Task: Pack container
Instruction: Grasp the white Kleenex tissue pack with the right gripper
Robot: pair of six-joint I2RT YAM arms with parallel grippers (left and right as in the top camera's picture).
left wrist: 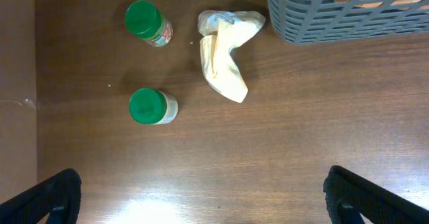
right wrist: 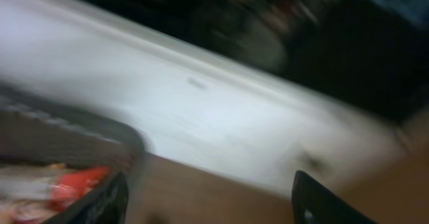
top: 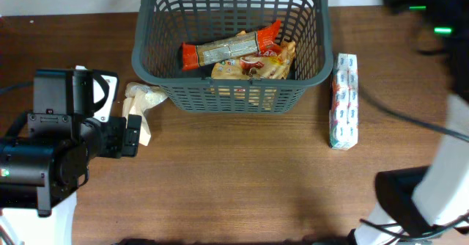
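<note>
The white tissue pack (top: 344, 102) lies clear of the dark grey basket, so the robot's right gripper should go on toward the pack's far end (top: 346, 63) until it closes there.
The dark grey basket (top: 231, 43) stands at the back middle of the table. It holds an orange-red snack packet (top: 231, 48) and other packets (top: 256, 67). Its corner shows in the left wrist view (left wrist: 335, 13) and, blurred, in the right wrist view (right wrist: 74, 133). My left gripper (left wrist: 211, 204) is open and empty above bare table, left of the basket (top: 128, 135). My right gripper (right wrist: 211, 207) is open and empty, to the right of the basket; its view is blurred.
A cream pouch (left wrist: 224, 53) lies by the basket's front left corner (top: 143, 102). Two green-lidded jars (left wrist: 147, 23) (left wrist: 151, 106) stand left of it, hidden under my left arm in the overhead view. A white tissue pack (top: 344, 102) lies right of the basket.
</note>
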